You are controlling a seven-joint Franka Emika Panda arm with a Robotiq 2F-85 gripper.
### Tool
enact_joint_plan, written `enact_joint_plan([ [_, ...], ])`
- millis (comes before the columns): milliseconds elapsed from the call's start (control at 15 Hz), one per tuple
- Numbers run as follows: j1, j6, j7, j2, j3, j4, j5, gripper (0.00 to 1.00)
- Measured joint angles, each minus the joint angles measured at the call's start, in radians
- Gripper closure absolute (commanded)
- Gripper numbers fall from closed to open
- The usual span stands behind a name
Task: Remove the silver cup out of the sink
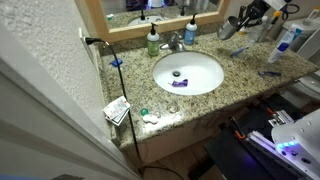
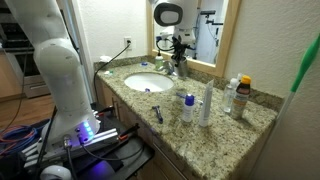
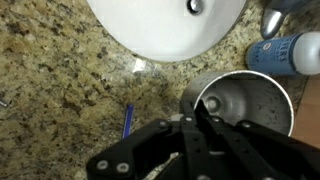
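Note:
I can see the silver cup hanging close beside the blue-capped bottle. Next, I move the cup forward with my gripper and lower it over the open granite.
The silver cup is outside the sink, over the granite counter beside the basin, with its opening facing the wrist camera. My gripper is shut on the cup's near rim, with the fingers pinched close together. In an exterior view the gripper holds the cup tilted near the back of the counter, off to one side of the white sink. I cannot tell whether the cup touches the counter. The sink fills the top of the wrist view. The gripper hangs near the faucet beyond the sink.
A blue-capped bottle lies close to the cup, and a blue pen lies on the granite. A small purple object sits in the basin. A green soap bottle and the faucet stand behind the sink. Several bottles stand on the counter.

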Motion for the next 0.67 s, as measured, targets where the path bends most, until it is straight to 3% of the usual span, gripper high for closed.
enact_joint_plan([
  [200,-0.019,-0.054,0.000,0.140,-0.043,0.091,0.054,0.93],
  [267,-0.019,-0.051,0.000,0.150,-0.042,0.093,0.053,0.98],
  [400,-0.016,-0.052,0.002,0.145,-0.038,0.091,0.052,0.98],
  [667,-0.004,-0.013,0.210,0.158,-0.035,0.101,-0.118,0.98],
])
